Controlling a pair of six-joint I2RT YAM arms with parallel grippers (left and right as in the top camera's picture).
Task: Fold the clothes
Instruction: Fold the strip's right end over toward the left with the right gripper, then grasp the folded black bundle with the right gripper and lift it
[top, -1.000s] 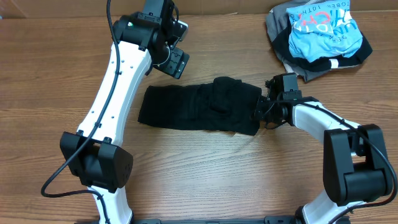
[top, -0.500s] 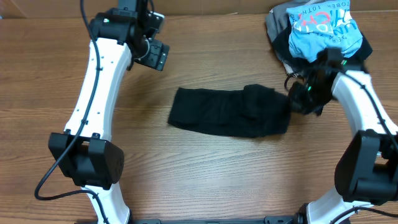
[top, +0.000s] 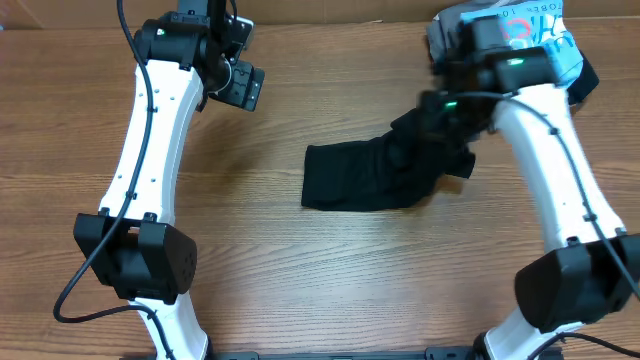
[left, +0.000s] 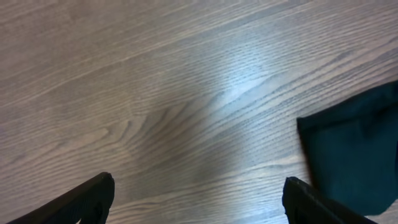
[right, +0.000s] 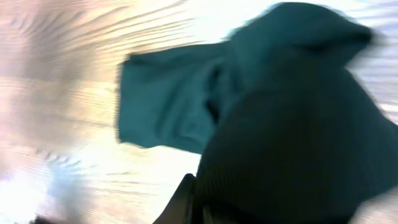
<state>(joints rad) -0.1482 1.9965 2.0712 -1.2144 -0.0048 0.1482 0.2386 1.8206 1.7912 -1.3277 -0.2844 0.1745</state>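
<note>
The black garment's flat end (top: 345, 176) is lying open, so my right gripper keeps bringing the garment's raised end across and lets go of it near the flat end's edge (top: 309, 172).
The black garment (top: 365, 180) lies as a folded strip in the middle of the table. Its right end is lifted and bunched. My right gripper (top: 440, 125) is shut on that raised end and holds it above the strip. In the right wrist view the garment (right: 174, 106) hangs from the jaws (right: 205, 208) and covers them almost fully. My left gripper (top: 240, 85) is open and empty, high over bare wood at the back left, well apart from the cloth. In the left wrist view its fingers (left: 199, 202) are spread wide, and the garment's left corner (left: 360, 149) shows at the right.
A bundle of a light-blue printed shirt (top: 545, 40) and a grey garment (top: 445, 35) lies at the back right corner, partly behind my right arm. The wooden table (top: 250, 260) runs to the front edge.
My right gripper dragged the garment to the right, then lifted its right end and carried it back to the left over the strip. My left arm drew back to the left.
</note>
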